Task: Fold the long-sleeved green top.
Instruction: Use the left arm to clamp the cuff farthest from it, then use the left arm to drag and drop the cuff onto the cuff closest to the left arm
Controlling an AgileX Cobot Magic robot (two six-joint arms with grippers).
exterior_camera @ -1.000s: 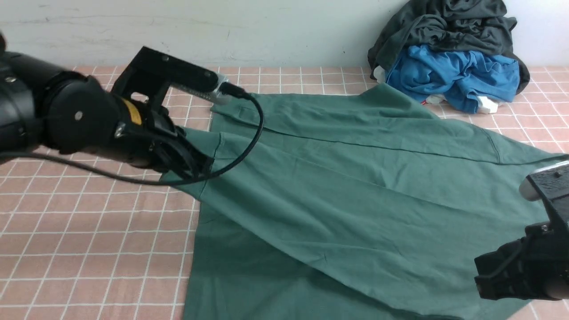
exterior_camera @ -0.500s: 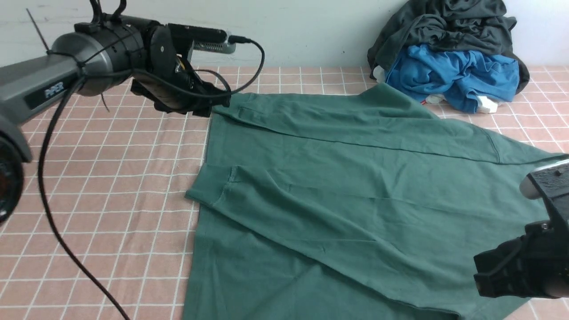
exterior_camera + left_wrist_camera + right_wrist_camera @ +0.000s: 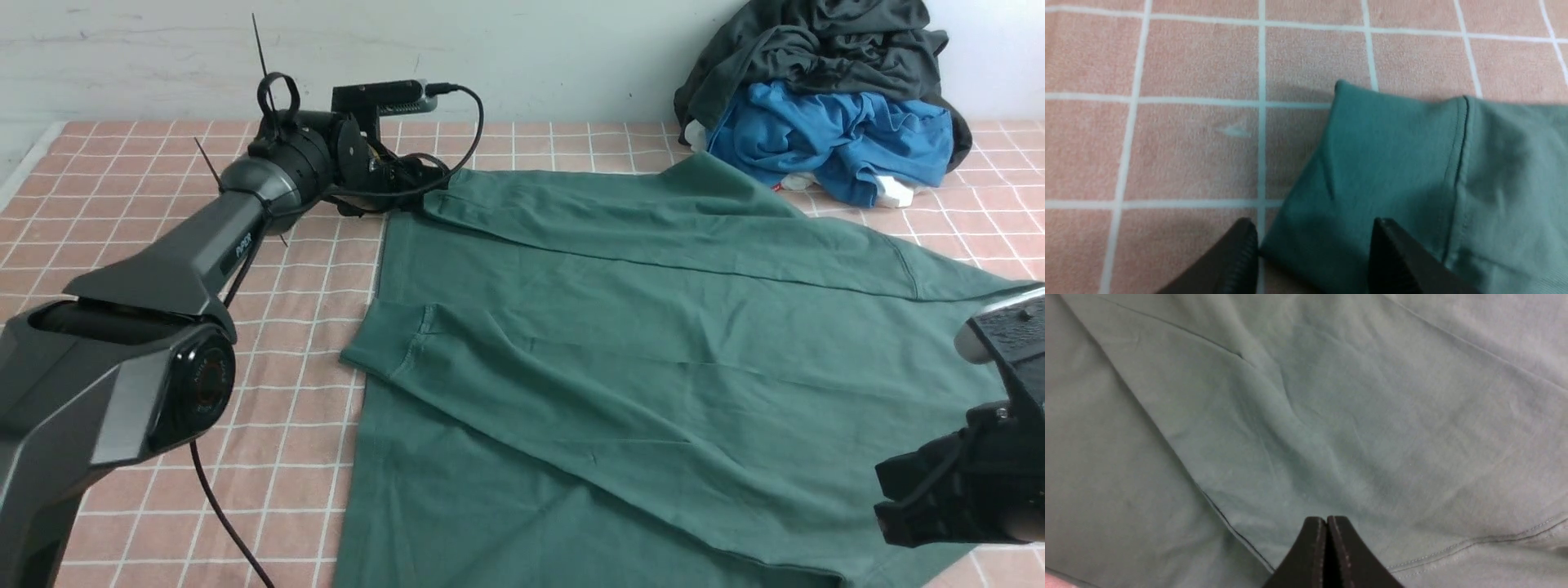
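Observation:
The sleeve's loose edge [image 3: 627, 259] lies on top of the body, so I expect the far sleeve [image 3: 607, 217] to swing over and leave the body flat when I carry the cuff.
The green long-sleeved top [image 3: 620, 327] lies spread on the pink checked table, with one sleeve folded across it and its cuff [image 3: 392, 339] at the near left. My left gripper [image 3: 415, 180] reaches to the top's far left corner. In the left wrist view it [image 3: 1314, 234] is open, its jaws astride the other green cuff [image 3: 1392, 155]; whether they touch it I cannot tell. My right gripper [image 3: 939, 498] hangs at the near right over the top. In the right wrist view it [image 3: 1326, 520] is shut and empty above the green cloth [image 3: 1331, 416].
A heap with a dark charcoal-grey garment [image 3: 816, 41] and a bright blue garment [image 3: 841, 135] sits at the far right against the wall. The pink checked cloth [image 3: 163, 269] covers the table left of the top. A black cable [image 3: 465, 147] loops by my left wrist.
My left gripper let go of the near sleeve cuff, which now lies on the top. It swung away to the far left corner. The right arm has hardly moved.

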